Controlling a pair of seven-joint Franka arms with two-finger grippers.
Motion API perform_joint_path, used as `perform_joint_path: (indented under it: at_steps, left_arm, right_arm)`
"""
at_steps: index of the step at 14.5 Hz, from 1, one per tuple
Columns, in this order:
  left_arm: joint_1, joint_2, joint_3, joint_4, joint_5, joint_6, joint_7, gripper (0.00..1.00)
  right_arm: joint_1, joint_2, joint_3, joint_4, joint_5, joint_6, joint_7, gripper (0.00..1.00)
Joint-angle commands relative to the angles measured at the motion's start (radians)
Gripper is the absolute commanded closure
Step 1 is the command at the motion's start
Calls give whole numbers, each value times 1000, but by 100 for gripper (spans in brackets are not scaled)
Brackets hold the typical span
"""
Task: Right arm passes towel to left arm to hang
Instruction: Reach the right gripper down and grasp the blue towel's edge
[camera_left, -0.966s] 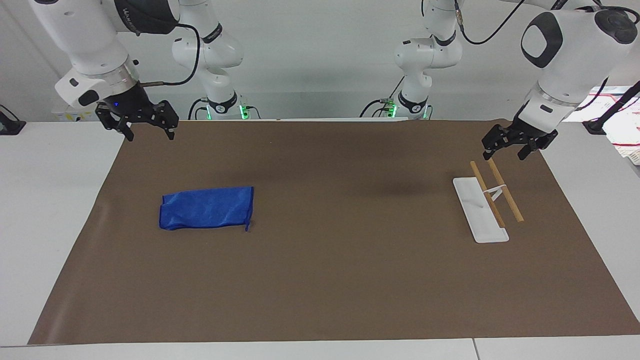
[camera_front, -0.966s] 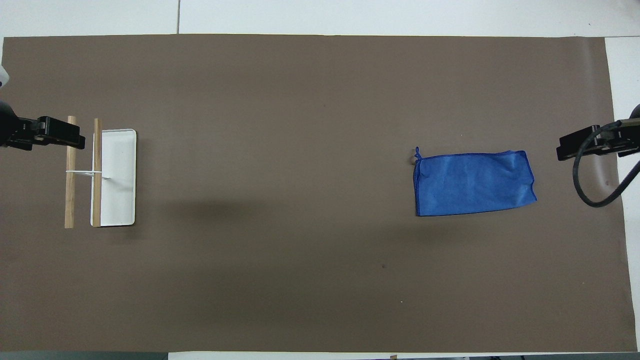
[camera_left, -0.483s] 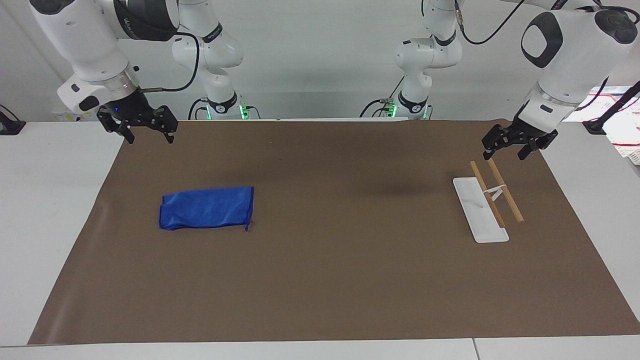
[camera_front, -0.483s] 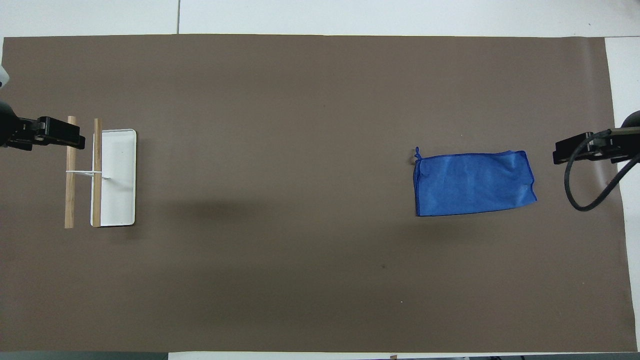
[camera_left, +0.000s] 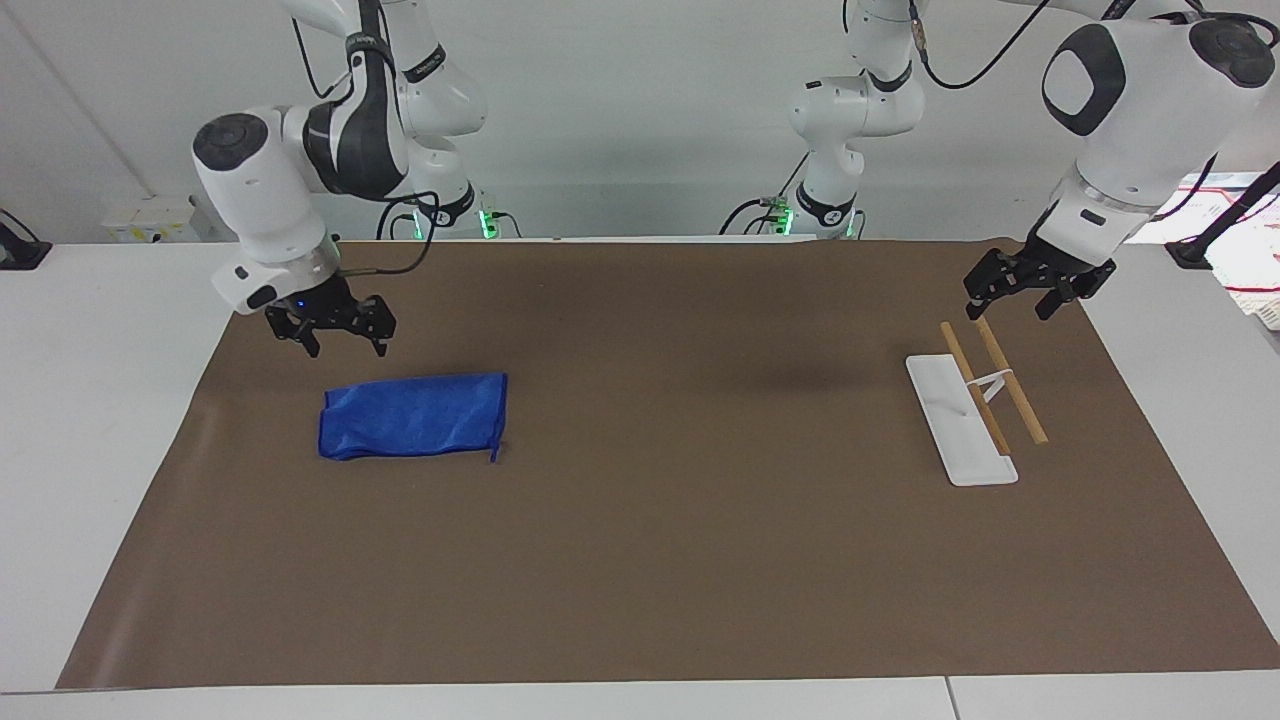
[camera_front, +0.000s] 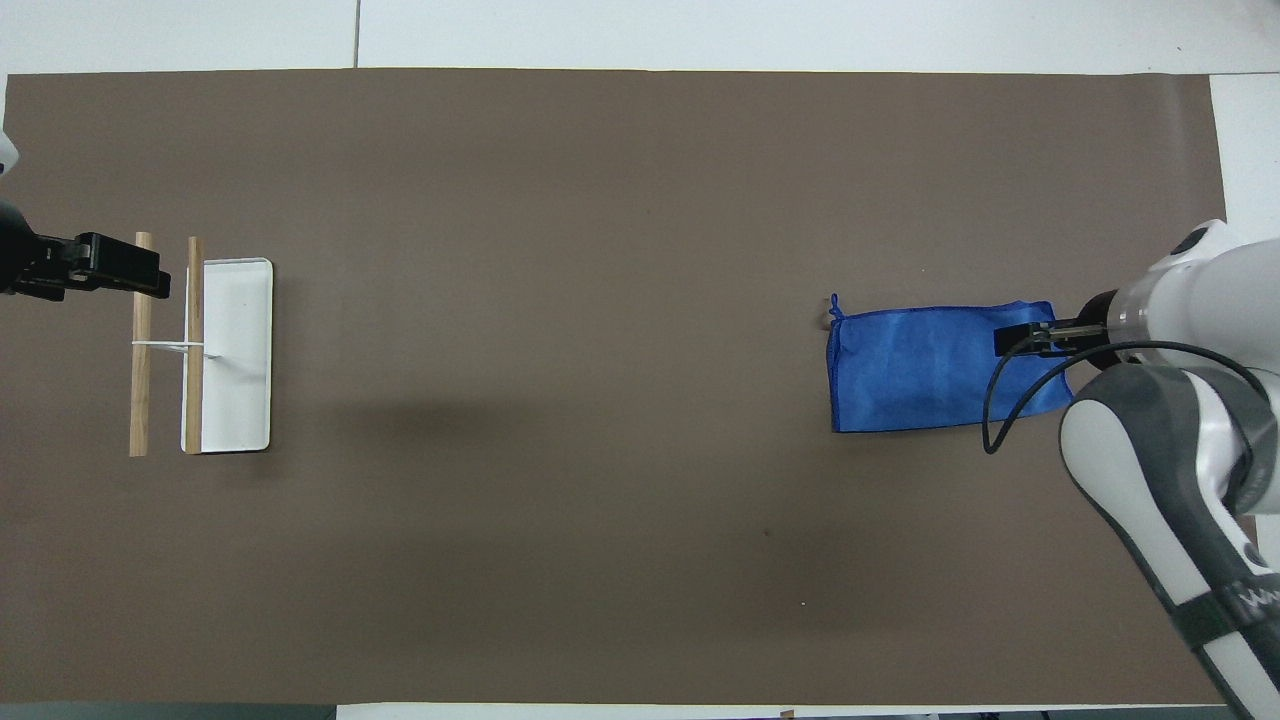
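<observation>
I am going to hang the blue towel (camera_front: 918, 372), which is wider than the gap (camera_front: 167, 390) between the wooden bars, so the towel will drape over both bars.
The blue towel (camera_left: 412, 415) lies flat and folded on the brown mat, toward the right arm's end of the table, with its small loop at one corner. It also shows in the overhead view (camera_front: 920, 368). My right gripper (camera_left: 345, 346), with the blue wrist light, hangs open just above the towel's end toward the right arm's side, not touching it. In the overhead view the right gripper (camera_front: 1030, 339) covers that end. My left gripper (camera_left: 1008, 306) waits open in the air over the rack's wooden bars (camera_left: 1010, 382); it also shows in the overhead view (camera_front: 112, 270).
The rack has a white base (camera_left: 958, 425) and two wooden bars (camera_front: 140, 345) joined by a white bracket, toward the left arm's end. The brown mat (camera_left: 640, 560) covers most of the white table. Papers lie off the mat by the left arm.
The right arm has swung down and in from the mat's corner, bringing its open gripper low over the towel's end. The left arm and the towel have not moved.
</observation>
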Motion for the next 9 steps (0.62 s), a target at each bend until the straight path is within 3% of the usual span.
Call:
perform_joint_path:
  at_steps: [1, 9]
  left_arm:
    - [1, -29, 1, -28, 8, -2, 7, 0]
    - [1, -29, 1, -28, 8, -2, 7, 0]
  right_arm:
    - [-5, 43, 3, -109, 16, 204, -40, 0]
    - [-9, 161, 3, -128, 16, 273, -57, 0]
